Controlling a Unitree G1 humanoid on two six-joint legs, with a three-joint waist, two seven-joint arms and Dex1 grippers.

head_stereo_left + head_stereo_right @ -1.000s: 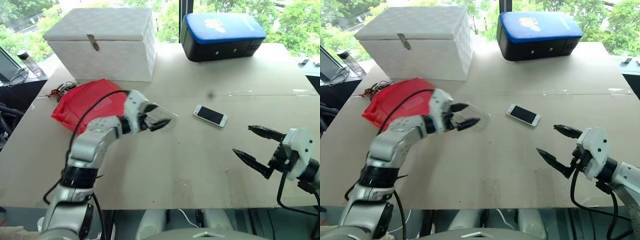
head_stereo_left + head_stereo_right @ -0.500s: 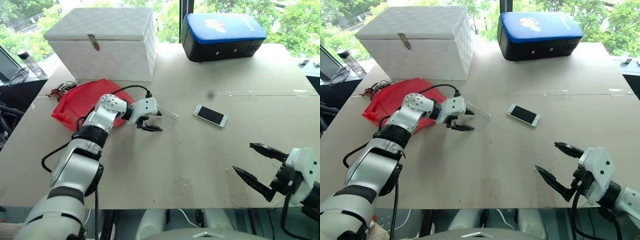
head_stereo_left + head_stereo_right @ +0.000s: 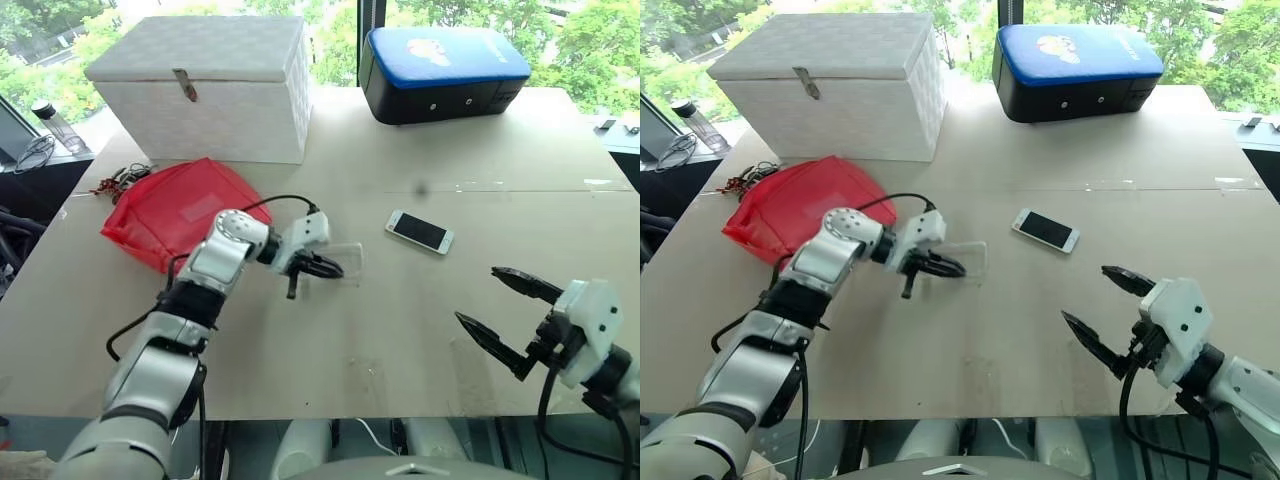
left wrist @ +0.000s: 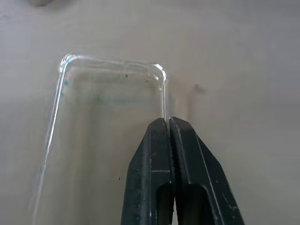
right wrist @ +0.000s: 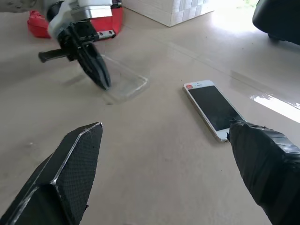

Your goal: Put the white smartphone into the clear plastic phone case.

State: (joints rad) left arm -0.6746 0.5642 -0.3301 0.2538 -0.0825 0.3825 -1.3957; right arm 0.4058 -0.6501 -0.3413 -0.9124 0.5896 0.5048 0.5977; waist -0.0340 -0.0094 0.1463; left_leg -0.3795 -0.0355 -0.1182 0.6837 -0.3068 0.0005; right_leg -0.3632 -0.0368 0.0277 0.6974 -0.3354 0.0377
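Note:
The clear plastic phone case has a raised rim [image 3: 361, 262] around its border. The white smartphone [image 3: 420, 231] will therefore sit up on that rim, off-centre, when I lower it.
The clear plastic phone case [image 3: 342, 260] lies flat on the tan table, left of centre. My left gripper [image 3: 335, 270] points down and to the right at it, and its black fingers are shut on the case's long rim [image 4: 164, 101] close to a corner. The white smartphone [image 3: 420, 231] lies screen up a short way to the right of the case, untouched. My right gripper [image 3: 477, 295] hovers open above the table's near right part, with nothing between its fingers. In the right wrist view the smartphone [image 5: 211, 108] and the case [image 5: 124, 82] lie ahead of those spread fingers.
A red pouch [image 3: 170, 210] lies just behind my left arm, with a bundle of cords [image 3: 120, 180] at its far left. A white latched box [image 3: 200, 85] and a blue-topped black box [image 3: 440, 70] stand along the back. The table's front edge [image 3: 350, 410] runs close below.
My left gripper has swung round to the right and dropped lower, and its fingers have gone from open around the case to shut on its rim. The right gripper stays open.

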